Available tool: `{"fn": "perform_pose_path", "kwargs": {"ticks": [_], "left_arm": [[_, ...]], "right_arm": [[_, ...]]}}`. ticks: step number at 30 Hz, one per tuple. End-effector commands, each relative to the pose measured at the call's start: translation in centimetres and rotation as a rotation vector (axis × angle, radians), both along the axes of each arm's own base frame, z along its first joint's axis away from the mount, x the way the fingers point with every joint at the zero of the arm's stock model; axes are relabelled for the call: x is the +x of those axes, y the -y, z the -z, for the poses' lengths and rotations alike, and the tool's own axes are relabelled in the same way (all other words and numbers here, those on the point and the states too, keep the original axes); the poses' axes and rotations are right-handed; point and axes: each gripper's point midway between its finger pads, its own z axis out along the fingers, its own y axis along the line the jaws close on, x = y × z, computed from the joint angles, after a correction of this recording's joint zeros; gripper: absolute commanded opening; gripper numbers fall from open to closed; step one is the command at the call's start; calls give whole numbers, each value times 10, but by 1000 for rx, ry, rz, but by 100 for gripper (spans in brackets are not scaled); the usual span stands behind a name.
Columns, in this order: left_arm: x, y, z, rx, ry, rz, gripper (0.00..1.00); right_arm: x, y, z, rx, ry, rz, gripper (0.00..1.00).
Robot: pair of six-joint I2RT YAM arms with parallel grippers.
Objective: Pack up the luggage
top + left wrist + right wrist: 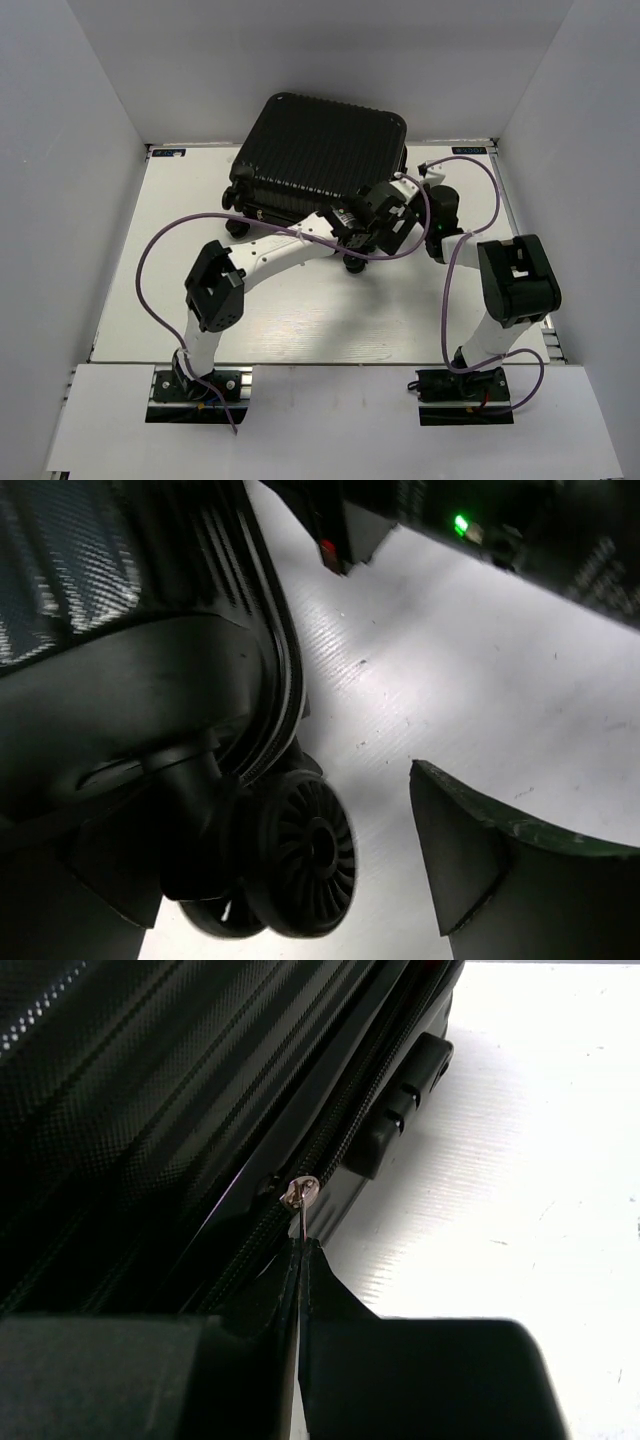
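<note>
My right gripper is zipping, and past the zipper pull the zipper line goes toward the back wall. Next, my left gripper turns the luggage by its wheel while my right gripper zips further.
The luggage, a black ribbed hard-shell suitcase, lies closed at the back of the table. My right gripper is at its right edge. In the right wrist view this gripper is shut on the thin metal zipper pull, on the zip line of the luggage. My left gripper reaches across to the case's near right corner and is open. In the left wrist view a small wheel of the luggage sits between the two open fingers.
A black combination lock sticks out of the case side beyond the zipper pull. The right arm's body with a green light crosses close behind the left gripper. Grey walls enclose the white table on three sides. Purple cables loop over both arms.
</note>
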Motion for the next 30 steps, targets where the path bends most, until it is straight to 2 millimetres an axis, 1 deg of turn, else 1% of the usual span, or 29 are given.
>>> {"fn": "perform_pose_path", "kwargs": {"ticks": [1,2,3,4,5,6,7,8,9,10,11,12,13,14,15,16,17,18,19,20,21,22,23,24,25,27,28,29,30], "left_arm": [[20,-16,-24,-60,53,-159,100],[20,-20,-17,-53,44,-170,100],[22,-22,-17,-55,46,-182,97],[24,-31,-8,-33,43,-209,93],[25,-33,-5,-24,41,-210,86],[25,-36,-3,-21,42,-218,64],[23,-41,6,5,38,-224,47],[23,-46,11,26,42,-237,27],[26,-52,10,35,56,-267,7],[21,-64,19,81,36,-276,0],[21,-74,17,99,48,-299,0],[15,-85,30,149,31,-297,0],[8,-102,28,162,33,-308,0],[7,-109,27,160,34,-334,0],[-2,-123,41,189,7,-347,0],[-7,-140,31,167,9,-369,0],[-16,-154,45,189,-21,-377,0],[-17,-163,45,179,-21,-399,0],[-23,-180,36,161,-12,-419,0],[-27,-199,47,198,-19,-454,0],[-33,-213,44,211,-23,-476,0],[-42,-233,51,245,-31,-508,0],[-43,-246,53,267,-29,-541,0],[-51,-263,51,290,-34,-577,0],[-55,-282,56,302,-46,-629,0],[-63,-302,52,314,-51,-681,0],[-69,-319,59,332,-75,-730,0],[-72,-337,56,335,-62,-787,0],[-77,-346,60,345,-76,-808,0]], "right_arm": [[1,1,-45,34,122,17,0],[1,0,-47,35,128,18,0],[1,2,-48,34,128,22,0],[0,4,-46,32,121,27,0],[-1,4,-48,31,126,27,0],[-1,5,-48,35,125,32,0],[-2,5,-47,36,121,36,0],[-1,5,-50,44,130,40,0],[-2,7,-48,47,122,49,0],[0,12,-49,47,127,79,0],[1,15,-50,43,133,99,0],[3,22,-50,43,133,137,0],[5,26,-51,40,136,170,0],[8,30,-53,44,138,189,0],[12,38,-55,38,141,236,0],[15,44,-53,39,135,276,0],[18,46,-57,48,143,299,0],[21,58,-49,35,124,368,0],[24,61,-55,54,133,389,0],[29,63,-61,57,156,405,0],[31,65,-62,54,162,418,0],[34,67,-66,44,173,430,0],[36,68,-64,33,166,441,0],[39,72,-65,29,167,467,0],[41,75,-68,34,172,485,0],[42,85,-68,25,175,536,0],[43,89,-68,18,178,555,0],[42,94,-67,18,180,578,0],[42,98,-67,13,184,588,0]]}}
